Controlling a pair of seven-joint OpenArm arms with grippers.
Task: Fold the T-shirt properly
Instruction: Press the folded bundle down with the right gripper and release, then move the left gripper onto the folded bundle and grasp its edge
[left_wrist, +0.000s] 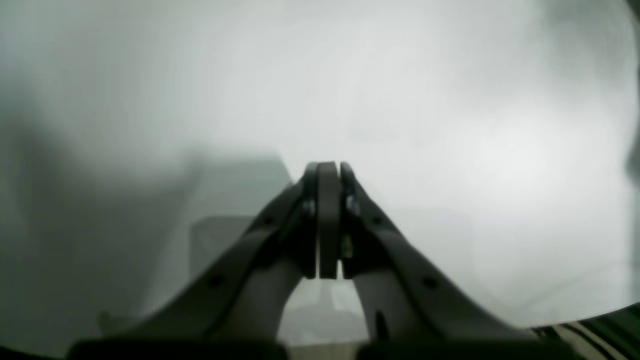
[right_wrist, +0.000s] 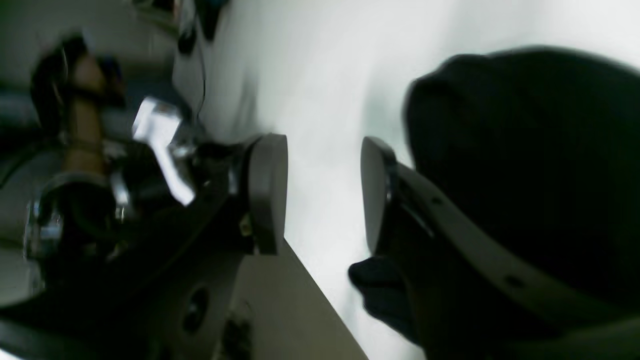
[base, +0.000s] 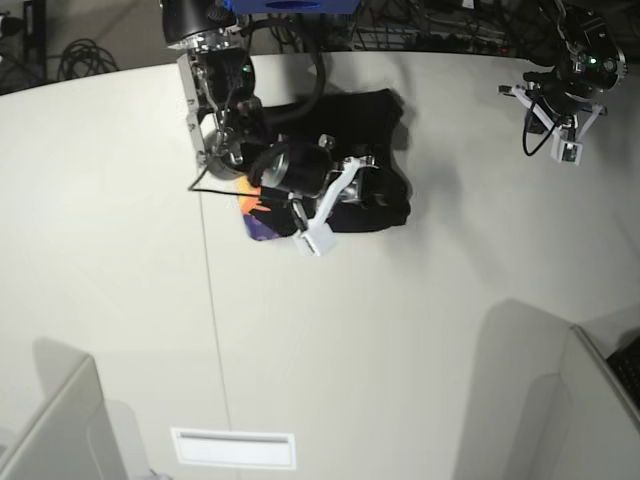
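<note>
My left gripper should grab the black end (base: 396, 198) and swing the T-shirt straight, because the T-shirt is lying crooked with its print (base: 255, 207) toward my right gripper's side.
The T-shirt (base: 370, 125) lies bunched on the white table (base: 420, 330) at the back centre, black side up. A corner of its orange and purple print (base: 256, 218) peeks out at its left edge. My right arm (base: 290, 175) reaches over it. In the right wrist view my right gripper (right_wrist: 322, 195) stands open with only bare table between its pads, and the black T-shirt (right_wrist: 525, 165) lies just beside its right finger (right_wrist: 377, 195). My left gripper (left_wrist: 328, 170) is shut with nothing in it, above bare table. Its arm (base: 575, 70) stays at the far right, away from the shirt.
Grey partitions stand at the front left (base: 60, 430) and front right (base: 590, 400) corners. A white slot plate (base: 233, 448) lies near the front edge. Cables (base: 80, 55) crowd the back edge. A thin seam (base: 210, 300) runs across the table.
</note>
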